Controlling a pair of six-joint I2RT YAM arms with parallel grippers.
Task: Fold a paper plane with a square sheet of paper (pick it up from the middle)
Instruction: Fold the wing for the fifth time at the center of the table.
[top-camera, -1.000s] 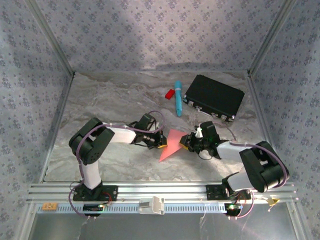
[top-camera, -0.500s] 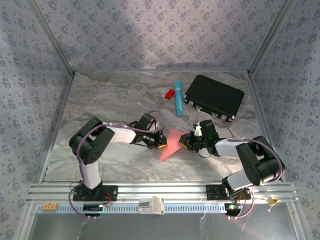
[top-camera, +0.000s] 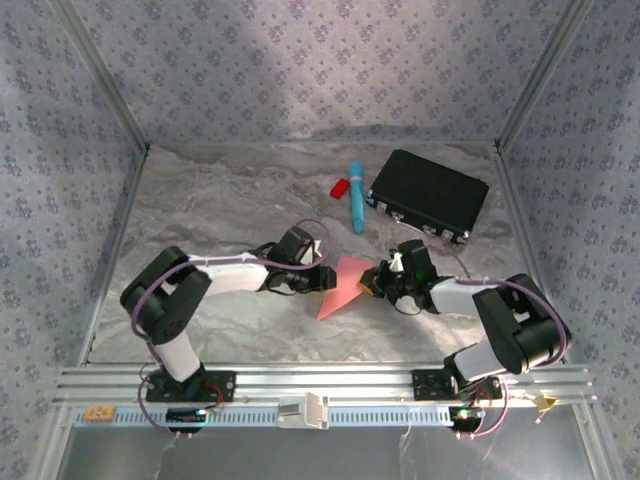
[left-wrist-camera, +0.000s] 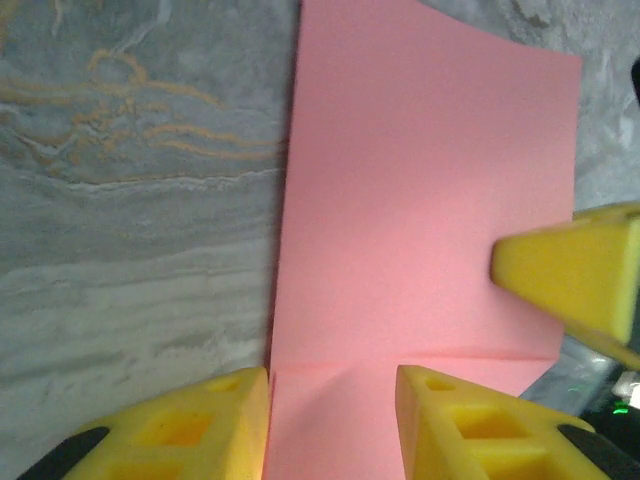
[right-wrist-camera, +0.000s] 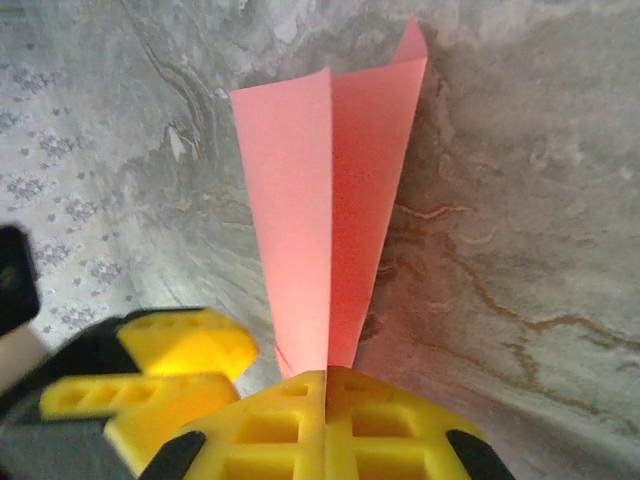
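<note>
The sheet's near tip (top-camera: 324, 314) is lying loose while my left gripper straddles the sheet's side (left-wrist-camera: 335, 395). Next, my left gripper backs away, swings around and pinches the fold at that tip.
The square sheet of paper (top-camera: 341, 286), pink-red and folded along a crease, sits mid-table between my two grippers. In the right wrist view the sheet of paper (right-wrist-camera: 330, 190) stands as two flaps rising from my right gripper (right-wrist-camera: 327, 378), whose jaws are pressed together on its near end. My left gripper (left-wrist-camera: 333, 385) is open, its yellow fingers (left-wrist-camera: 210, 420) apart on either side of the paper (left-wrist-camera: 420, 190), which shows a cross crease just beyond them. From above, the left gripper (top-camera: 322, 283) is at the paper's left edge and the right gripper (top-camera: 368, 283) at its right edge.
A blue pen (top-camera: 355, 195) and a small red plastic piece (top-camera: 340, 187) lie at the back centre. A black case (top-camera: 428, 194) lies back right. Patterned walls close three sides, and an aluminium rail (top-camera: 320, 385) runs along the near edge.
My left gripper has opened and let go of the paper, and its elbow has swung left. My right gripper has closed fully on the paper's right end.
</note>
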